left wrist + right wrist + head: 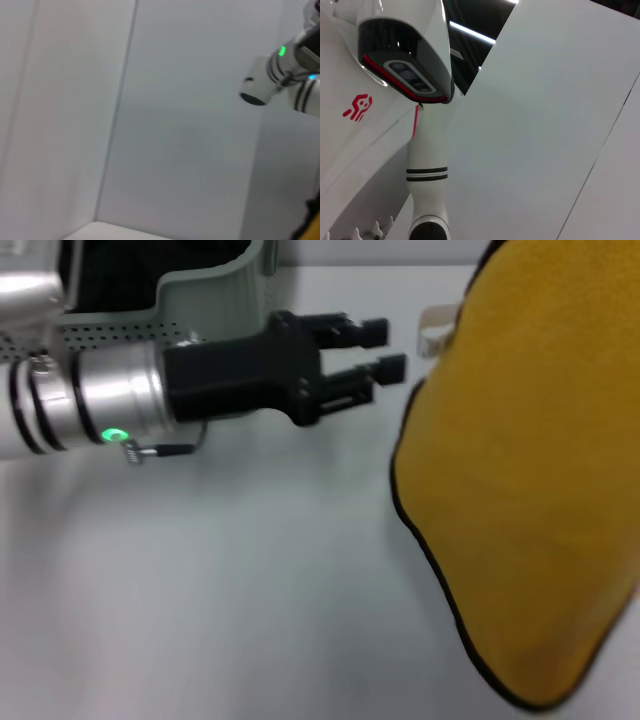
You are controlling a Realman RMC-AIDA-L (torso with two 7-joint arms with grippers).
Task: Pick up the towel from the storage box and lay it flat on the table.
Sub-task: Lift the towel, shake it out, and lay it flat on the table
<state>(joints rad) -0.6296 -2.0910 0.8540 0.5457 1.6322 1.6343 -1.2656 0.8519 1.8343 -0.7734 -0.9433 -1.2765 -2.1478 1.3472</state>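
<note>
The towel's edge [412,400] hangs past the open fingers of my left gripper, so next my left gripper moves back while my right gripper brings over the towel's corner near the tag.
The yellow towel [520,490] with black edging hangs in the air at the right, close to the head camera, its small white tag [436,330] at the upper left edge. What holds it is hidden; my right gripper does not show. A sliver of the towel also shows in the left wrist view [312,227]. My left gripper [385,350] reaches in from the left, open and empty, its fingertips a little left of the towel's edge. The grey-green storage box [200,285] stands at the back left behind my left arm. The white table [250,580] lies below.
Dark fabric [150,265] lies inside the storage box. Part of my right arm [270,80] shows in the left wrist view. The right wrist view shows my head, my body [405,55], part of an arm, white walls and a dark ceiling with lights.
</note>
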